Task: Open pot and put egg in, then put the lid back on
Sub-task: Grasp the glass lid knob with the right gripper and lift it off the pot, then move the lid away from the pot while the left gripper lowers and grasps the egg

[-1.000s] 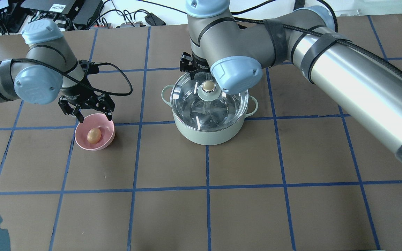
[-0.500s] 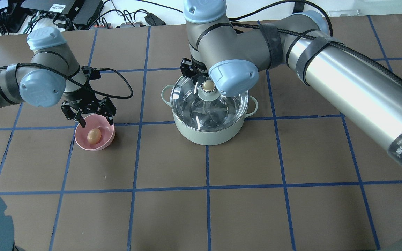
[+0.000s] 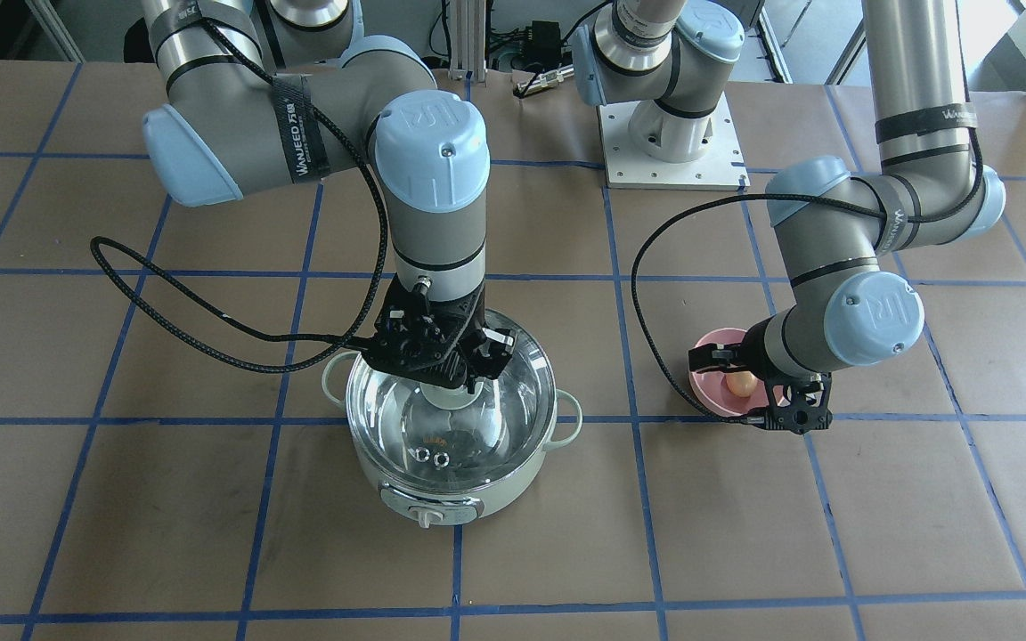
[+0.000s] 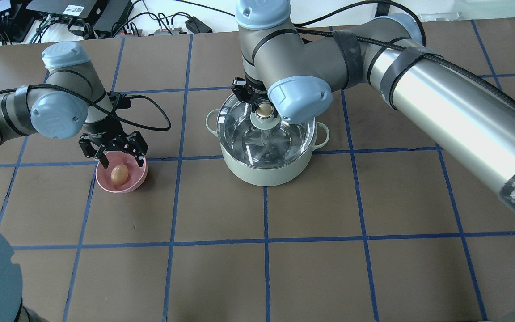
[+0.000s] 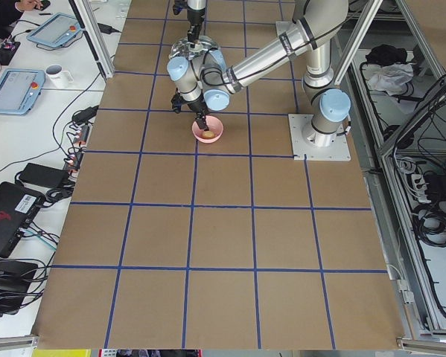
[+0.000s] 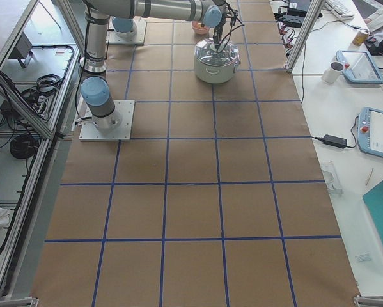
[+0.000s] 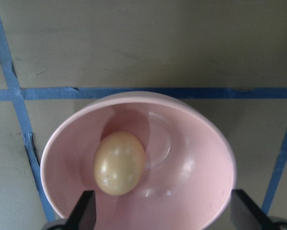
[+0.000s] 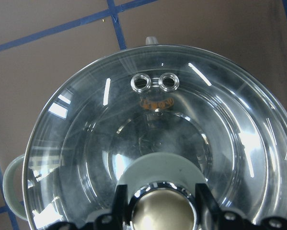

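My gripper will set the tan egg inside the mint-green pot, and the egg will then roll toward the pot's side, because it lies on its smooth, rounded side.
The mint-green pot stands mid-table with the glass lid over it. My right gripper is shut on the lid's tan knob, its fingers pressed to either side. The lid still sits on the rim. The tan egg lies in a small pink bowl to the pot's left. My left gripper is open just above the bowl's far rim. In the left wrist view the egg sits in the bowl, with the fingertips spread wide at the frame's bottom.
The pot's control knob faces away from the robot. Its loop handles stick out at both sides. A black cable hangs from the right arm over the table. Brown paper with blue tape lines covers the table.
My left gripper has moved down and closer over the pink bowl. My right gripper has settled onto the lid's knob, and the lid still rests on the pot.
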